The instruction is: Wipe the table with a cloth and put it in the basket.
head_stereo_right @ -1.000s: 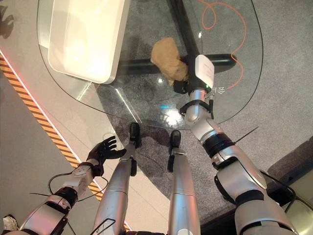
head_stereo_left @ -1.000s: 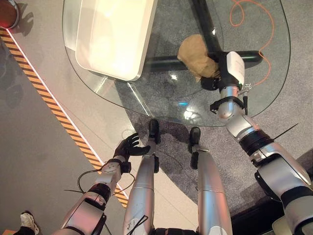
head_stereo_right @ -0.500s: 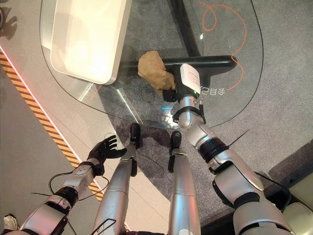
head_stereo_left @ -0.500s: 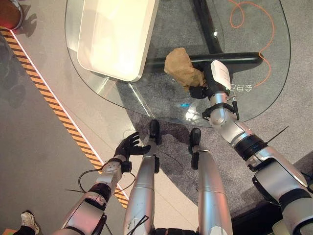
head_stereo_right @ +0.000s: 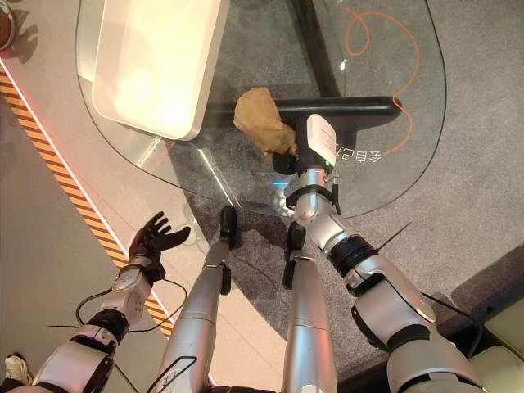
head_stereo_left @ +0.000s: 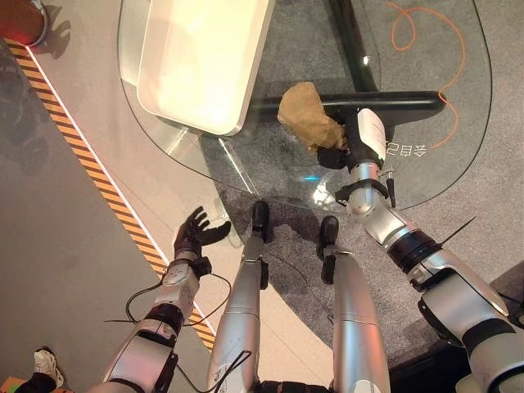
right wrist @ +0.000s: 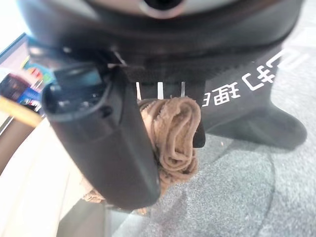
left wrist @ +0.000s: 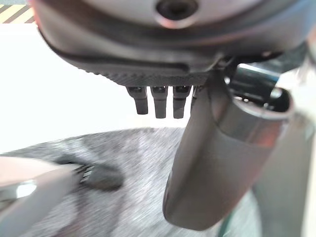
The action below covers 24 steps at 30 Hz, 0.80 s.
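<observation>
The brown cloth (head_stereo_left: 304,112) gets narrower and turns into bunched folds at my right gripper (head_stereo_left: 329,136), so I expect the cloth to hang down in a long gathered piece when I carry it.
A crumpled brown cloth (head_stereo_left: 304,113) lies on the glass table (head_stereo_left: 246,155), towards its near edge. My right hand (head_stereo_left: 334,155) sits just right of the cloth, shut on its near end. In the right wrist view the cloth (right wrist: 175,133) is bunched between the thumb (right wrist: 108,138) and the fingers. A cream rectangular basket (head_stereo_left: 205,65) stands on the table's far left part, apart from the cloth. My left hand (head_stereo_left: 195,233) hangs below the table's near left edge, over the floor. It is open with its fingers (left wrist: 155,101) spread and holds nothing.
The table's black base bar (head_stereo_left: 401,103) shows through the glass beside my right hand. Under the table's right part an orange cable (head_stereo_left: 426,24) loops on the grey carpet. An orange-and-black striped tape line (head_stereo_left: 90,172) runs across the floor on the left. A person's shoe (head_stereo_left: 45,364) shows at the lower left.
My right hand has dragged the cloth left and towards the table's near edge, then slowed. My left hand has lifted a little to the left. The camera has shifted slightly.
</observation>
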### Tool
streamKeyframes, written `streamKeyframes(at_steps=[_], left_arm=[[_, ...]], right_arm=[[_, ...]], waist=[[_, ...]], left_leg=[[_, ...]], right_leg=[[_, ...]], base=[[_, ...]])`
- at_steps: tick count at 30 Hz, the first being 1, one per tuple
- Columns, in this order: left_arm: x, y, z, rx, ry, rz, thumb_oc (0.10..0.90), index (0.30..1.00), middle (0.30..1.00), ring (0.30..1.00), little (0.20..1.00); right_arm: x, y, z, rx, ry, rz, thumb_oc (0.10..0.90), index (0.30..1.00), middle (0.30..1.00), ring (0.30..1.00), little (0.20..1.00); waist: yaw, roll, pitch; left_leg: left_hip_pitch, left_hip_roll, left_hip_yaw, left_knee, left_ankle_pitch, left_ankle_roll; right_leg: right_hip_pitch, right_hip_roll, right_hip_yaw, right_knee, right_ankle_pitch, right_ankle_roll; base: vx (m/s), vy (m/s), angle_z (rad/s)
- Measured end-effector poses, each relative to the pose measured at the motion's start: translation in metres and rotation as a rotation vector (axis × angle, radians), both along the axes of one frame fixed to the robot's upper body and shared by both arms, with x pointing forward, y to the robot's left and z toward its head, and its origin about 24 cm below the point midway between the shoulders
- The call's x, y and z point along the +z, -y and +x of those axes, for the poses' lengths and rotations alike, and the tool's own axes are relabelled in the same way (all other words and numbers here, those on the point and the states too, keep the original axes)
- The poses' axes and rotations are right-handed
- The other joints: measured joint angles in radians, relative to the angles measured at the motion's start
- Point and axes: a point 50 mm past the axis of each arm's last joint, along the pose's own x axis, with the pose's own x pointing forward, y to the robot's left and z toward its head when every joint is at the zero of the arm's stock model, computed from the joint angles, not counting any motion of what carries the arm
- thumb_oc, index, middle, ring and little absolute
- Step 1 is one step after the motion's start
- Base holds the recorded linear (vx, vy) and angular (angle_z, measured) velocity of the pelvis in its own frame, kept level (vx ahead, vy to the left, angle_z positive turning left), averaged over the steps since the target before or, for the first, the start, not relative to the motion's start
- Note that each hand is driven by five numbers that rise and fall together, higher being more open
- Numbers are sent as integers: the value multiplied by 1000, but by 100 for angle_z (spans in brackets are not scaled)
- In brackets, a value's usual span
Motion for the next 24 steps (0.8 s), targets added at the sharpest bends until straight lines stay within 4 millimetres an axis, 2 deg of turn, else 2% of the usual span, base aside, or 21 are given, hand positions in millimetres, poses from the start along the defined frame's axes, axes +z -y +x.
streamKeyframes(at_steps=[5, 10, 17, 24], left_arm=[[19, -15, 6, 195, 80, -61, 800, 900, 900, 900, 900], [39, -24, 13, 308, 160, -87, 800, 900, 900, 900, 900], [65, -27, 18, 378, 301, -149, 800, 900, 900, 900, 900], [109, -15, 23, 340, 520, -200, 800, 900, 900, 900, 900]], right_arm=[[-1, 1, -1, -26, 5, 137, 100, 300, 300, 300, 200], [2, 4, -1, -34, 25, 168, 100, 300, 300, 300, 200], [13, 4, -8, -13, 85, 230, 100, 300, 300, 300, 200], [29, 1, -20, 24, 186, 326, 100, 300, 300, 300, 200]], waist=[[-1, 0, 0], [-2, -1, 1], [-4, -12, 7], [-9, -27, 12]], left_leg=[[-6, -1, -6, 5, -2, 2], [-27, -2, -23, 22, -5, -4], [-39, -2, -24, 25, -6, -5], [-52, -3, -25, 37, -12, -5]], right_leg=[[-1, 0, -3, -1, -1, 2], [-4, 1, -17, -5, 0, 0], [-15, 2, -15, -6, 0, 0], [-22, 2, -13, -6, 1, 1]], base=[[0, -2, 1], [-2, -2, 5], [0, 0, 0], [0, 0, 0]])
